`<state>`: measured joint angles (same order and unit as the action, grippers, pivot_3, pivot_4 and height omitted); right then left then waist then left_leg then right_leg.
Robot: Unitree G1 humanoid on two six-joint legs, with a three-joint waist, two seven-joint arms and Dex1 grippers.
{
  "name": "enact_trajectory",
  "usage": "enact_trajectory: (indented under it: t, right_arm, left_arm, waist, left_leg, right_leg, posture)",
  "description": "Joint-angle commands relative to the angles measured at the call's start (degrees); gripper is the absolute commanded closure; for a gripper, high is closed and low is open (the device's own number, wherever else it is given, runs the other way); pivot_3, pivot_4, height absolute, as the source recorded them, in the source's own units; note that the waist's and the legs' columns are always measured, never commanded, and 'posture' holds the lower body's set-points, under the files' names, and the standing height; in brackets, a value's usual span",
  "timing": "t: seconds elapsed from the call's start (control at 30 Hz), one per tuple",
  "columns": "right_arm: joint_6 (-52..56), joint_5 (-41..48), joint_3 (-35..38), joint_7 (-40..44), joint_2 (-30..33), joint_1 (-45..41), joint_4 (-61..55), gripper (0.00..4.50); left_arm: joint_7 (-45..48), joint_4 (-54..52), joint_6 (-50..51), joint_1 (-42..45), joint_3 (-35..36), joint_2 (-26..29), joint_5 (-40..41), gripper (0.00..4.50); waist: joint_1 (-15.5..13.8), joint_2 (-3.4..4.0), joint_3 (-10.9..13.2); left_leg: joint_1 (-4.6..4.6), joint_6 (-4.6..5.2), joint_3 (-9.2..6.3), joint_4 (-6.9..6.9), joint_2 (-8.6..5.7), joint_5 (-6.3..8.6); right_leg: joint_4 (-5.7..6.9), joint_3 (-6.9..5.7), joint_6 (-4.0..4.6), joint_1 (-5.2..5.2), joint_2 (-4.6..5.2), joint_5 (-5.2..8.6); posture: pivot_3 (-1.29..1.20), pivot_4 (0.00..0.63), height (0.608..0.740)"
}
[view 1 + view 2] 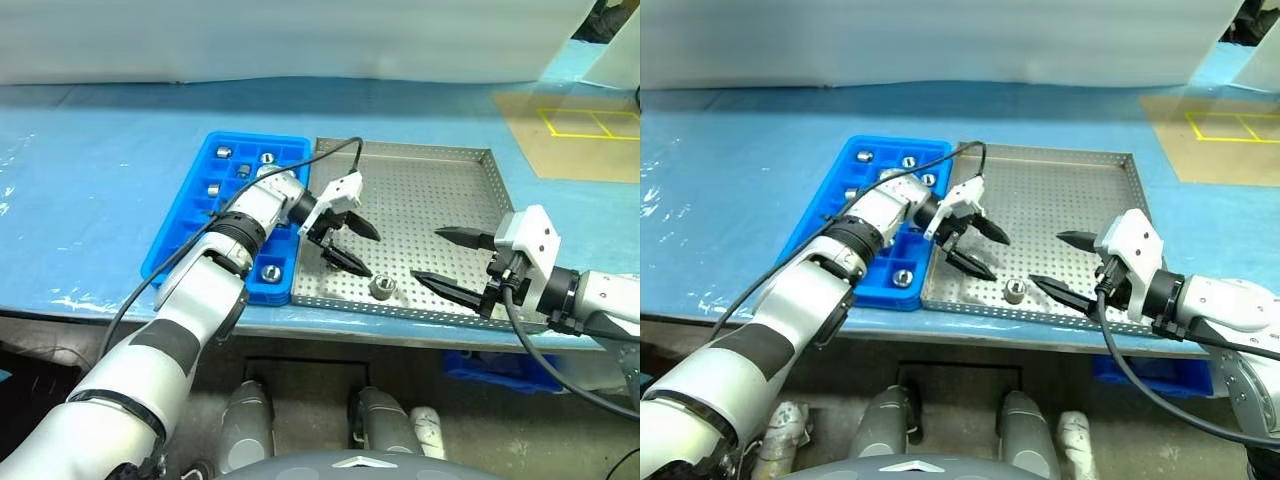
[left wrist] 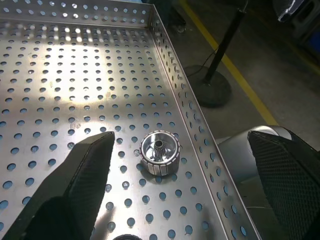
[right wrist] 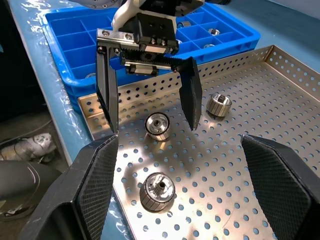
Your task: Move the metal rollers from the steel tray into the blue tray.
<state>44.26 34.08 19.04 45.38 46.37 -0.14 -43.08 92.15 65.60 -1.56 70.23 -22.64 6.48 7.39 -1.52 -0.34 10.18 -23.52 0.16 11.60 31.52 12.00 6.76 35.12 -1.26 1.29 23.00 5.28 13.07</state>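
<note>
I should keep lowering my left gripper, as the roller (image 1: 382, 286) by the steel tray's front rim stands upright between its open fingers, until they reach the roller's sides (image 2: 160, 162).
The steel tray (image 1: 430, 170) lies in the middle of the table, with the blue tray (image 1: 180, 235) against its left side. Several metal rollers (image 1: 224, 152) sit in the blue tray's compartments. One roller (image 1: 382, 289) stands on the steel tray near its front rim. In the right wrist view, three rollers lie on the perforated floor: one (image 3: 157, 191) close by, one (image 3: 157, 125) below the left gripper's spread fingers, and one (image 3: 219, 104) beyond it. My left gripper (image 1: 355, 247) hovers open over the steel tray's left part, holding nothing. My right gripper (image 1: 448, 262) stands open and holds nothing over the tray's right front.
A blue sheet covers the table (image 1: 90, 170). A tan board with yellow lines (image 1: 580, 130) lies at the back right. The steel tray's front rim (image 2: 197, 125) runs close to the table edge, with floor below it.
</note>
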Motion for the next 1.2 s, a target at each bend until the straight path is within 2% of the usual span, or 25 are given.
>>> enact_trajectory:
  t: [0.03, 0.33, 0.7, 1.2]
  right_arm:
    - [0.9, 1.8, -0.3, -3.7, -0.9, -0.7, -4.1, 0.44]
    - [4.0, 5.1, 0.4, -9.6, -0.8, -0.3, -7.8, 0.44]
    - [3.5, 5.8, 1.0, -12.4, -0.3, 1.6, -8.0, 0.44]
    - [1.1, 3.7, 0.4, -13.7, -0.6, 5.4, -8.2, 0.44]
  left_arm:
    - [0.4, 2.0, -3.1, 2.0, 0.1, -1.7, -2.5, 0.0]
    - [-2.7, 4.9, -7.8, 0.5, 1.0, -6.0, -9.0, 0.0]
    - [-14.7, 7.3, -13.3, 0.4, 1.4, -9.3, -16.0, 0.0]
    - [-11.1, 7.9, -14.1, -0.1, 1.1, -9.6, -19.2, 0.0]
  waist:
    - [0.2, 0.01, 0.0]
    - [0.8, 0.02, 0.0]
    - [1.3, 0.05, 0.0]
    - [2.6, 0.05, 0.0]
  left_leg:
    - [-0.03, 0.04, 0.0, -0.01, -0.01, 0.02]
    - [-0.1, 0.36, 0.0, 0.03, -0.14, 0.22]
    - [-0.09, 0.41, -0.01, 0.07, -0.15, 0.26]
    - [-0.12, 0.5, -0.03, 0.06, -0.16, 0.33]
  right_leg:
    - [-0.06, -0.01, -0.01, -0.01, 0.01, -0.01]
    - [-0.38, 0.06, -0.06, -0.08, 0.17, -0.04]
    - [-0.41, 0.07, -0.09, -0.12, 0.21, -0.05]
    - [-0.49, 0.07, -0.11, -0.08, 0.23, -0.04]
  posture:
    - [-0.54, 0.15, 0.74]
    - [-0.58, 0.15, 0.74]
    - [-0.61, 0.15, 0.74]
    - [-0.63, 0.15, 0.74]
